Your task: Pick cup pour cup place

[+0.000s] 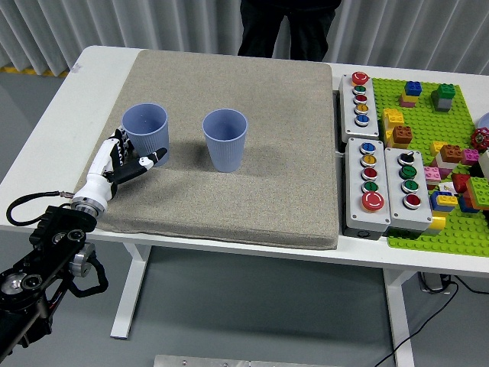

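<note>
My fingers are by a cup that shows a plain light blue side (145, 118) inside the cup (148, 136), where clear water is hard to see, so I should expect water to run into the other cup when I tip this one.
Two light blue cups stand upright on the beige mat (267, 160). The left cup (146, 131) is near the mat's left edge; the other cup (225, 138) stands to its right, apart from it. My left hand (130, 155) reaches in from the lower left, black-and-white fingers spread around the base of the left cup, thumb in front of it and the other fingers at its left side. The fingers are not closed on the cup. Whether they touch it is unclear. My right arm is out of view.
Three grey button boxes (378, 186) sit right of the mat. A green baseplate (447, 115) with several toy bricks fills the far right. A person in dark clothes (286, 27) stands at the far side, hands not shown.
</note>
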